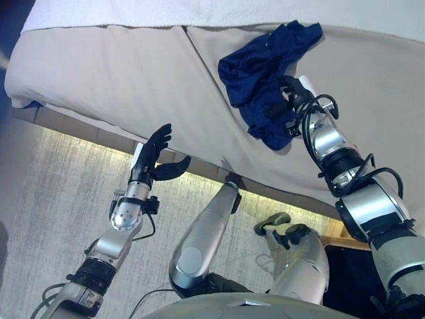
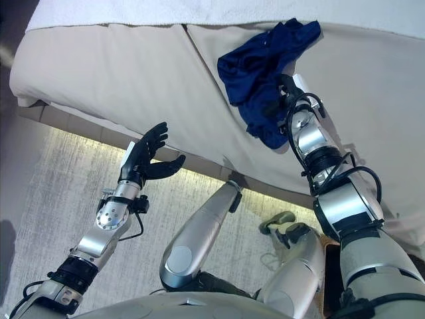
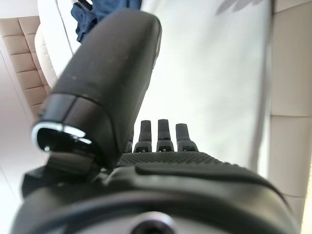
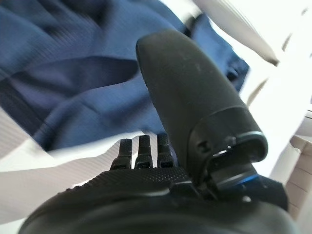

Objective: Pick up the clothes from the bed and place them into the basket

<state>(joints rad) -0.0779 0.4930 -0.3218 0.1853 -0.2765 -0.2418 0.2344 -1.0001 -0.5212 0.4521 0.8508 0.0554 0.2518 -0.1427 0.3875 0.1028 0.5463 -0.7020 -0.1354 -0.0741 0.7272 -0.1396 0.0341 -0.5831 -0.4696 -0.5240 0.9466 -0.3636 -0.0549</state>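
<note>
The navy garment's far end lies spread out loose past the robot's right gripper, so the garment will trail out long and limp when the robot carries it.
A crumpled navy blue garment lies on the beige bed, at the far right side. My right hand reaches over the bed and rests on the near part of the garment. In the right wrist view its fingers lie straight over the blue cloth and the thumb stands up, so it is open. My left hand is open and empty, held up in front of the bed's near edge, over the floor. The left wrist view shows its thumb and the garment far off.
A white blanket covers the far part of the bed. A lit strip runs under the bed's near edge. Grey carpet lies below. A bit of tan woven material shows by my right elbow.
</note>
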